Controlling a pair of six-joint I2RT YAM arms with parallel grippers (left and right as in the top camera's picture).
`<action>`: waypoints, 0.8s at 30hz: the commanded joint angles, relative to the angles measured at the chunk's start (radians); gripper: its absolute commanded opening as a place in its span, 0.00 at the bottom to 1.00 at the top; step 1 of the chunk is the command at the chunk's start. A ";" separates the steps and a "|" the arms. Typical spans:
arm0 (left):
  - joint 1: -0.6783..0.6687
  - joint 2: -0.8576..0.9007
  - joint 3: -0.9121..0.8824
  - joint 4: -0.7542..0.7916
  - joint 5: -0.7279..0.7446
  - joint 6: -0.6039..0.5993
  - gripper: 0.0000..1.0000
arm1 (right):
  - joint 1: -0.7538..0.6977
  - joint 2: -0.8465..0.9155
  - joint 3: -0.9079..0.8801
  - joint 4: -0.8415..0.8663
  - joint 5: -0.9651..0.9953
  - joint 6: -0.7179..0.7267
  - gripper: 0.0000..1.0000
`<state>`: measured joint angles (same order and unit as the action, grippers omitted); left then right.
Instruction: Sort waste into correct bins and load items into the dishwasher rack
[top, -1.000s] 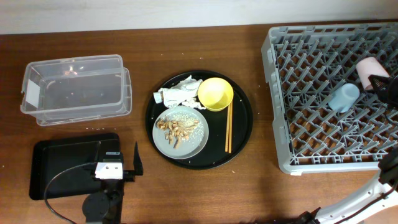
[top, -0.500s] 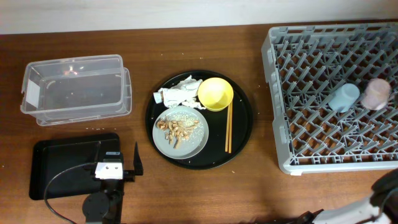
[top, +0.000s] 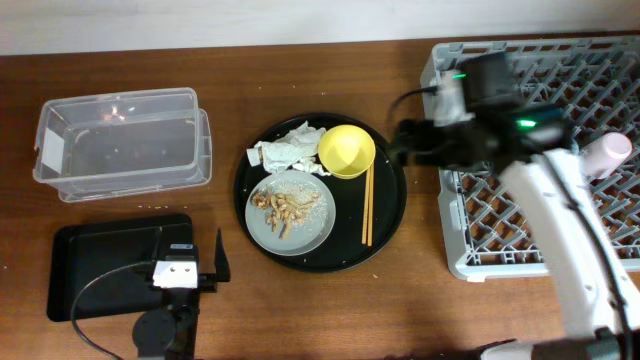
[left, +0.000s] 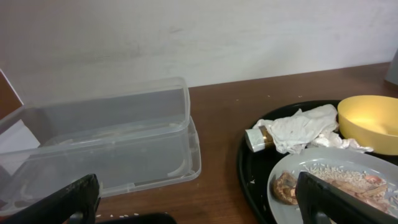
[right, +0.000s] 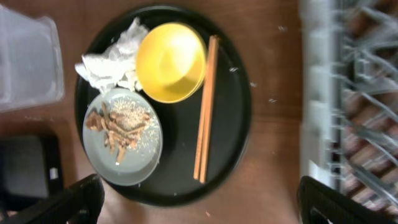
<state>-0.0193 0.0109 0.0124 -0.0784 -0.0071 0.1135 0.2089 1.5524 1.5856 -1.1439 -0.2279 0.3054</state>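
White napkins (top: 293, 150) are up against the yellow bowl, so next my left gripper puts the napkins into the clear tub (top: 128, 142) first while my right gripper moves back.
A round grey plate (top: 322, 228) with beige food scraps (top: 282, 205) sits on the round black tray (top: 388, 200). A yellow bowl (top: 346, 151), crumpled white napkins (top: 285, 150) and wooden chopsticks (top: 366, 205) share that tray. My right gripper (top: 405, 145) hangs open and empty between the tray and the dishwasher rack (top: 600, 215). From the right wrist I look down on the bowl (right: 171, 62), chopsticks (right: 205, 106) and plate (right: 140, 165); the gripper (right: 199, 205) holds nothing. A pink cup (top: 612, 150) lies in the rack. The light-blue cup is hidden under my right arm. My left gripper (top: 190, 252) rests open beside the black bin (top: 90, 260).
The clear tub (top: 120, 145) stands at the back left, also in the left wrist view as the tub (left: 99, 143). That view shows the napkins (left: 298, 127) with a white-capped gold tube (left: 256, 138), and the left gripper (left: 199, 211) empty. Crumbs dot the wood around the tray.
My right gripper opened and let go of the pink cup, which now lies in the rack. The right arm then swung left to the rack's left edge. The left arm stayed still.
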 joint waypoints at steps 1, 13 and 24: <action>0.001 -0.003 -0.004 -0.005 0.004 0.016 0.99 | 0.192 0.126 -0.001 0.053 0.082 0.098 0.98; 0.001 -0.003 -0.004 -0.005 0.004 0.016 0.99 | 0.394 0.315 -0.001 0.154 0.083 0.104 0.98; 0.001 -0.003 -0.003 0.073 0.242 0.015 0.99 | -0.192 0.305 0.312 -0.175 0.055 0.066 0.98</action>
<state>-0.0193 0.0109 0.0124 -0.0654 0.0353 0.1135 0.1547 1.8771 1.8027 -1.2640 -0.1696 0.3882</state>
